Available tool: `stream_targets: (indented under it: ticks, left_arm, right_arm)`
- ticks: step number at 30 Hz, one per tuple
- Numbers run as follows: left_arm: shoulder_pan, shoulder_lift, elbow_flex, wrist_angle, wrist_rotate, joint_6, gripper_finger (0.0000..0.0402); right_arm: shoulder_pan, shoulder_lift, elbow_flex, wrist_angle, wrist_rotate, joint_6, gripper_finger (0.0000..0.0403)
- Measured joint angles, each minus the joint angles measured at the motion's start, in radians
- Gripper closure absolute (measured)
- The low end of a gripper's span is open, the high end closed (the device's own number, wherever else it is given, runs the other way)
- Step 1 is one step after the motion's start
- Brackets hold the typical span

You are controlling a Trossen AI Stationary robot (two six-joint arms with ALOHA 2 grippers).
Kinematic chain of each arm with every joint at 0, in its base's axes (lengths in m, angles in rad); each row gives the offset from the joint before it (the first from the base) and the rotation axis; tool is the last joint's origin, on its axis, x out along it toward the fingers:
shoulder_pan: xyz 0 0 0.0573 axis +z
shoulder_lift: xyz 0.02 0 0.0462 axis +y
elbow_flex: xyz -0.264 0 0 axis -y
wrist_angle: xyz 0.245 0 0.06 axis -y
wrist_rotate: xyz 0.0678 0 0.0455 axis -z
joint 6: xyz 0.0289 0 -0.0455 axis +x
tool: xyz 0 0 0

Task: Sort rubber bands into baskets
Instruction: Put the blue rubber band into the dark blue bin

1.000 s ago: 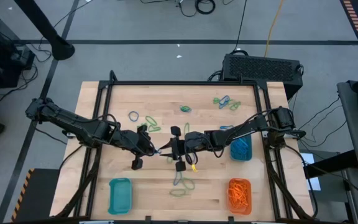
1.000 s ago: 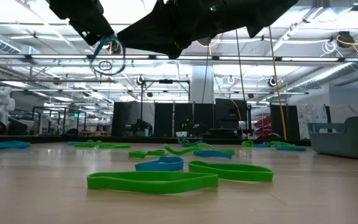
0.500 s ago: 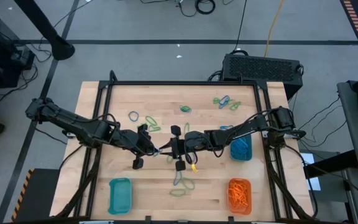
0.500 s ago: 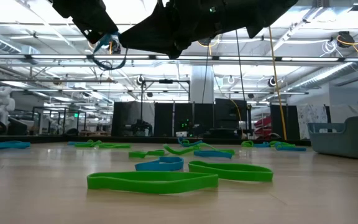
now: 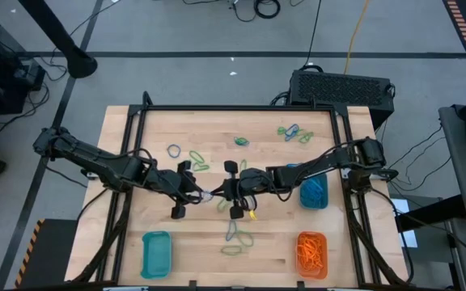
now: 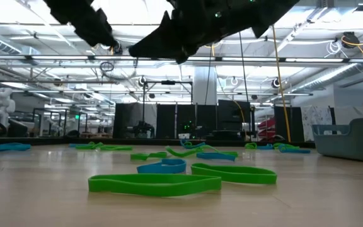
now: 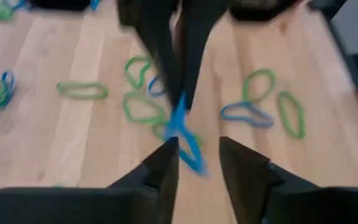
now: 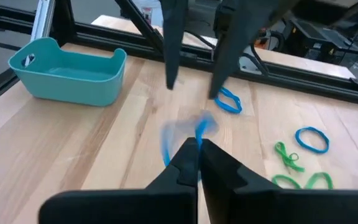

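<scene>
The left gripper has the blue rubber band [image 7: 194, 153] hanging inside its open fingers, so it should move back before the right gripper takes the rubber band to the blue rubber bands' basket [image 5: 313, 194].
A blue rubber band [image 7: 184, 140] hangs above the middle of the table between my two grippers. My right gripper [image 8: 197, 148] comes in from the table's right and is shut on it; the high view shows that gripper [image 5: 216, 195] at the table's middle. My left gripper [image 7: 199, 163] faces it from the left [image 5: 198, 193]. It stands open, one finger on either side of the band's lower end; whether a finger touches the band, I cannot tell. More rubber bands, green [image 6: 154, 183] and blue [image 6: 161, 166], lie flat on the wood. My right gripper pinches the blue band's upper part [image 8: 200, 132] between its two fingertips. The fingers come from the table's right, slanting a little downward. The band hangs slack below them, clear of the table; blur hides its exact shape.
An empty teal basket [image 5: 156, 253] stands near left, an orange basket [image 5: 311, 252] with orange bands near right, and a teal basket [image 5: 313, 192] with blue bands beside my right arm. Loose bands lie at the far side [image 5: 294, 132] and near the middle [image 5: 237, 238].
The blue band has passed from one gripper to the other. My right gripper has shut on it and my left gripper has opened and let go. In the low view the loop that hung below the left gripper is gone. Both arms stayed in place.
</scene>
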Motion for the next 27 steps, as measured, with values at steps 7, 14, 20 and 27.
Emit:
stream_targets:
  ticks: [7, 14, 20, 27]
  left_arm:
    - [0.003, -0.048, 0.000, -0.133, -0.016, -0.008, 0.0235]
    - [-0.008, -0.074, -0.022, -0.181, -0.106, -0.053, 0.0234]
    - [-0.012, -0.075, -0.116, -0.113, -0.205, -0.028, 0.0234]
    - [-0.011, -0.075, -0.245, 0.202, -0.126, 0.036, 0.0234]
  right_arm:
    - [0.002, -0.136, 0.000, -0.318, 0.069, 0.075, 0.0402]
    - [0.013, -0.357, 0.000, -0.822, 0.064, 0.340, 0.0403]
    - [0.050, -0.500, 0.000, -1.314, 0.030, 0.716, 0.0403]
    - [0.115, -0.524, -0.038, -1.566, 0.007, 1.009, 0.0403]
